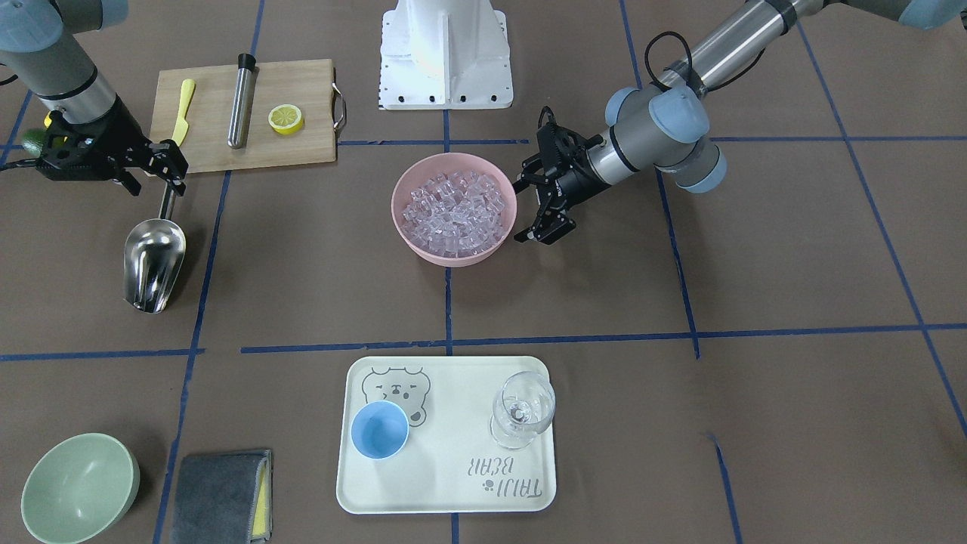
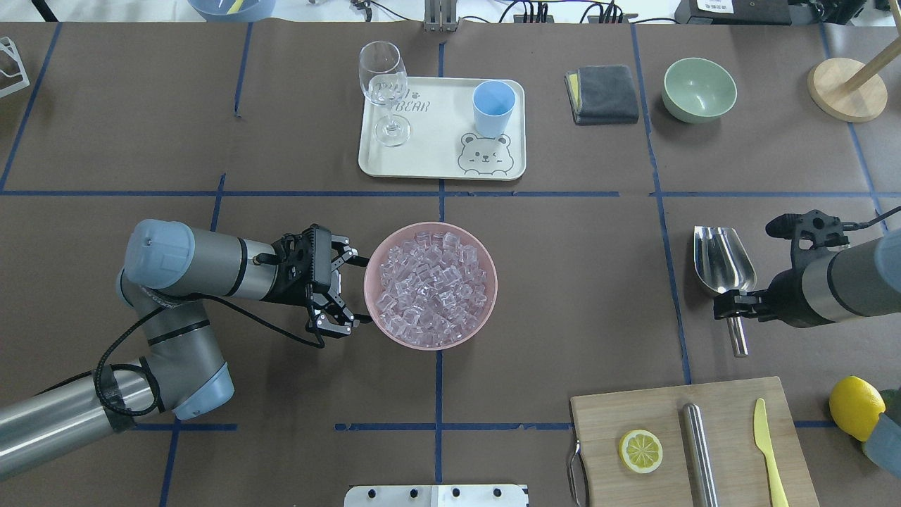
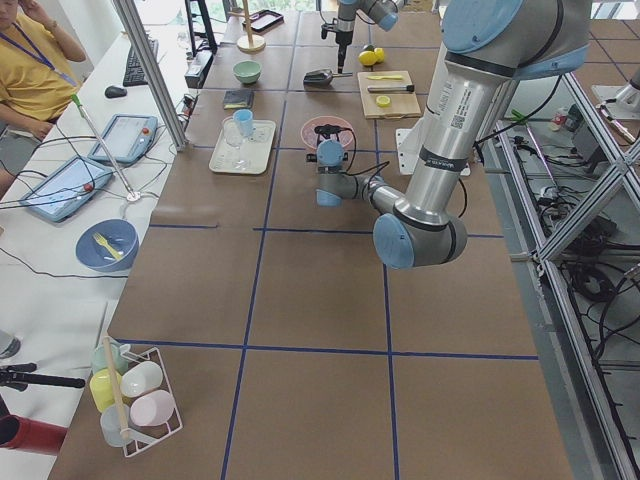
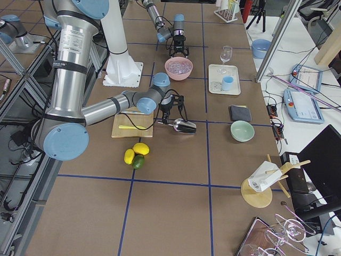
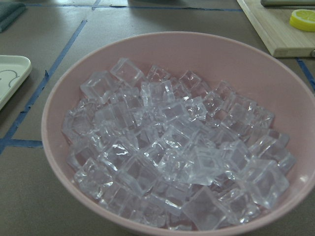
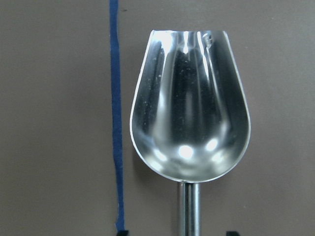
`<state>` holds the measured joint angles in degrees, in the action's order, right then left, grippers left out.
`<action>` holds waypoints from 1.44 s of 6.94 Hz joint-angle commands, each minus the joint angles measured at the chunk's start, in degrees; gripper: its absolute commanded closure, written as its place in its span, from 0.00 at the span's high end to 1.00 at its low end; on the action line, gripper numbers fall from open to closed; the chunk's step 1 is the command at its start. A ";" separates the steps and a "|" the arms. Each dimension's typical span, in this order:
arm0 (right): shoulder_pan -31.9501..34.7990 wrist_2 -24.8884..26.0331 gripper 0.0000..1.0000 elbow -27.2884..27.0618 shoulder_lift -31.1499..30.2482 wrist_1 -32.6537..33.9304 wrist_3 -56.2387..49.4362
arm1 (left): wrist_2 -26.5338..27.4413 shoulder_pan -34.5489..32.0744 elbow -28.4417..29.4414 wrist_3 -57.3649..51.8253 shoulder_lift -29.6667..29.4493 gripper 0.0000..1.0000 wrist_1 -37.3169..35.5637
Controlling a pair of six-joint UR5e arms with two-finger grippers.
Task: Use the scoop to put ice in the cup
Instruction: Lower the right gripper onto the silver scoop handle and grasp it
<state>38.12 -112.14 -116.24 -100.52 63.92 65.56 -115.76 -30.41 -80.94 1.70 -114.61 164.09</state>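
Observation:
Loose cubes of ice [image 1: 453, 214] fill the pink bowl nearly to its rim [image 1: 458, 261]. Some ice will fall out when I push the steel scoop in.
The steel scoop [image 1: 154, 261] lies flat on the table, trough empty; it also shows in the overhead view [image 2: 721, 260] and the right wrist view [image 6: 189, 108]. My right gripper [image 1: 165, 180] is open with its fingers on either side of the scoop's rod handle, fingertips [image 6: 122, 232] apart from it. The ice [image 1: 455, 211] fills a pink bowl [image 1: 453, 258] at mid-table. My left gripper [image 2: 346, 292] is open and empty beside the bowl's rim. The light-blue cup [image 1: 379, 429] stands upright and empty on a cream tray [image 1: 446, 483].
A clear wine glass [image 1: 523, 412] stands on the tray beside the cup. A wooden cutting board [image 1: 211, 143] holds a lemon half, a yellow knife and a steel cylinder. A pale green bowl [image 1: 79, 487] and a grey cloth [image 1: 219, 495] lie beyond the scoop.

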 commanded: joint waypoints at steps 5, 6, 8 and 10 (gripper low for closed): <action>-2.78 -0.89 0.00 1.46 -0.03 1.12 -0.96 | 0.01 0.17 -0.01 -0.12 0.00 1.00 0.09; -3.74 -0.80 0.00 1.54 -0.11 1.56 -1.13 | 0.01 0.26 -0.01 -0.12 0.00 1.00 0.09; -3.93 -0.72 0.00 1.19 -0.03 2.27 -1.22 | 0.01 0.26 -0.01 -0.03 -0.09 1.00 0.09; -4.19 -0.37 0.00 0.58 0.06 2.27 -1.22 | 0.01 0.35 -0.01 -0.03 0.00 1.00 0.18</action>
<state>34.00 -112.78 -115.41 -100.49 66.15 64.35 -115.75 -30.09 -80.95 1.66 -114.64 164.20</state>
